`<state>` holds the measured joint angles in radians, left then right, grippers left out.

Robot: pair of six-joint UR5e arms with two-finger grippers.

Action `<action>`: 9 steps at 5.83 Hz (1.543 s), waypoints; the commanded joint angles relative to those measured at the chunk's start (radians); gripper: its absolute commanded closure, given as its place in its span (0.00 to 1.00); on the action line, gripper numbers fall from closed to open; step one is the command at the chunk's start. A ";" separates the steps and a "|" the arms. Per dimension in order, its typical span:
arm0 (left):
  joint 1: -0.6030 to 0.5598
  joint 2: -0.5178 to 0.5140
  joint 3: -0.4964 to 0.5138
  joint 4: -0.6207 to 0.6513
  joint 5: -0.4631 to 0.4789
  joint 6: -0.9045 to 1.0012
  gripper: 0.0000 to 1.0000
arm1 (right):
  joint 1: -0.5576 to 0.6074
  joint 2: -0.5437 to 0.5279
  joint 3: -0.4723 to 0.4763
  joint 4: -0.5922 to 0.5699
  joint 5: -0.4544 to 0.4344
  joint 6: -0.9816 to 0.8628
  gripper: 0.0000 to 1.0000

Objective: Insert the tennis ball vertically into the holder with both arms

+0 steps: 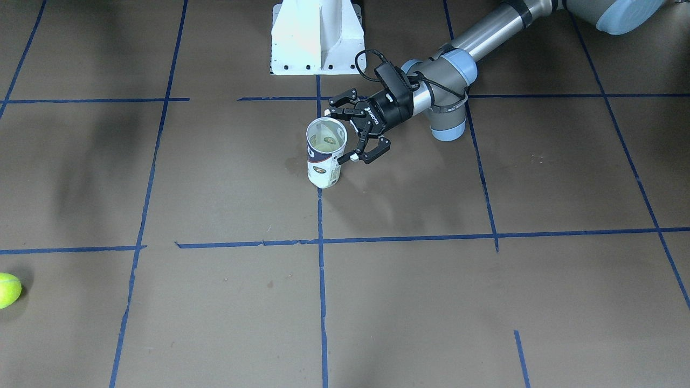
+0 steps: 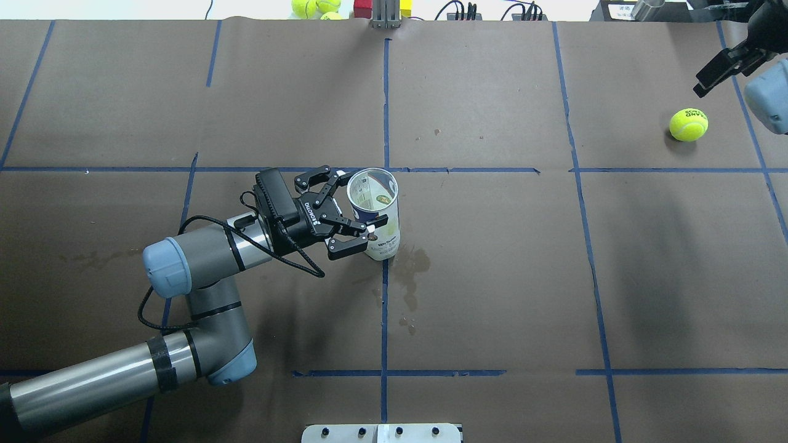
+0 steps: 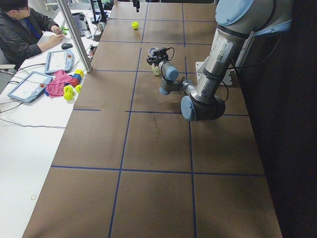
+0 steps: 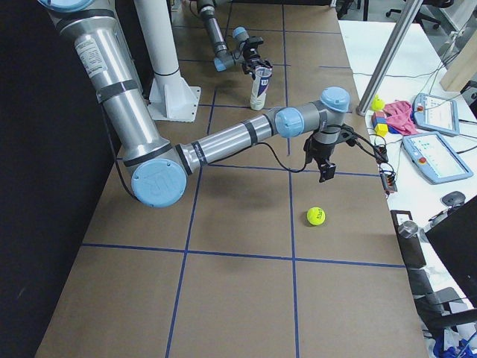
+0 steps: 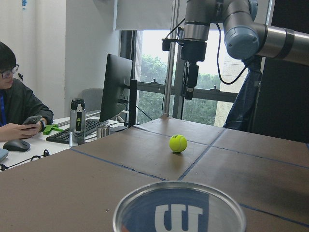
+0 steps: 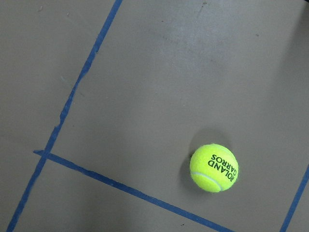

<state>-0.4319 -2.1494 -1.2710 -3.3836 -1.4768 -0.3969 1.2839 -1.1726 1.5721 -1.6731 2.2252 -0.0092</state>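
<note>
The holder is tall and has an empty opening. The tennis ball will sink well below the holder's rim when I put it in.
The holder is a clear tube with a navy-and-white label. It stands upright and open-topped near the table's middle, and shows in the front view. My left gripper is closed around the outside of the tube, holding it, its fingers on either side. A yellow tennis ball lies on the table far to the right, also in the right wrist view. My right gripper hangs above the table just beyond the ball, pointing down, open and empty.
The white pedestal base stands at the robot's side of the table. Spare balls and coloured blocks lie past the far edge. An operator sits at a side desk. A damp stain marks the paper near the tube.
</note>
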 commanded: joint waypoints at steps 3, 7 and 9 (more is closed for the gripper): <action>0.004 -0.004 0.001 0.018 0.001 0.001 0.05 | -0.002 -0.061 -0.149 0.250 0.036 0.008 0.00; 0.004 -0.003 0.001 0.018 0.001 0.001 0.05 | -0.029 -0.044 -0.355 0.574 0.016 0.060 0.00; 0.004 0.000 -0.001 0.017 0.001 0.001 0.05 | -0.063 -0.042 -0.388 0.607 -0.031 0.080 0.00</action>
<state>-0.4280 -2.1509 -1.2705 -3.3660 -1.4757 -0.3958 1.2356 -1.2157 1.2035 -1.0828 2.2157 0.0643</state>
